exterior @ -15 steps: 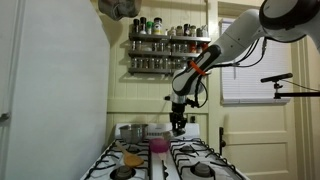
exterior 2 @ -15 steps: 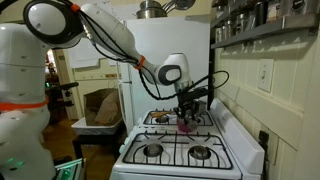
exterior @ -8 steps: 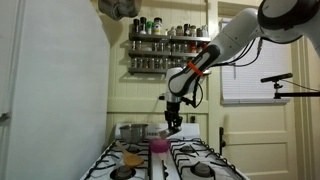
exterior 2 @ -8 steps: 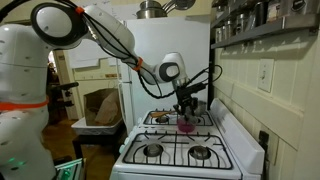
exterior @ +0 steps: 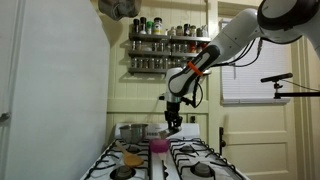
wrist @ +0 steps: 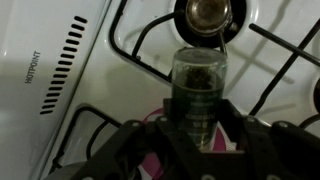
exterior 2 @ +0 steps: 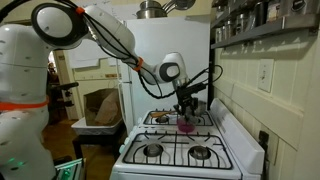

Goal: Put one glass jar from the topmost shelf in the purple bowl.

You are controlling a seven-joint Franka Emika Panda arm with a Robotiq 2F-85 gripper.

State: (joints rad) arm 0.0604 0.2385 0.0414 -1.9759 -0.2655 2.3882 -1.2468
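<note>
I should use my gripper to move the glass jar back over the bowl before I lower it, because the jar hangs toward the burner, away from the middle of the purple bowl.
My gripper is shut on a glass jar with dark contents and holds it above the stove. The purple bowl sits on the stove top, just below and beside the gripper. In the wrist view only slivers of the magenta bowl show under the gripper. In an exterior view the gripper hangs over the bowl. The topmost shelf with mixed-height jars is on the wall above, over a lower tier of uniform jars.
A steel pot stands at the stove's back, and a flat orange-yellow item lies on a burner. Black burner grates cover the white stove. A white fridge fills one side. A burner cap lies ahead of the jar.
Since one second ago the gripper with the jar has shifted slightly toward the bowl. In the last half second nothing visibly moved.
</note>
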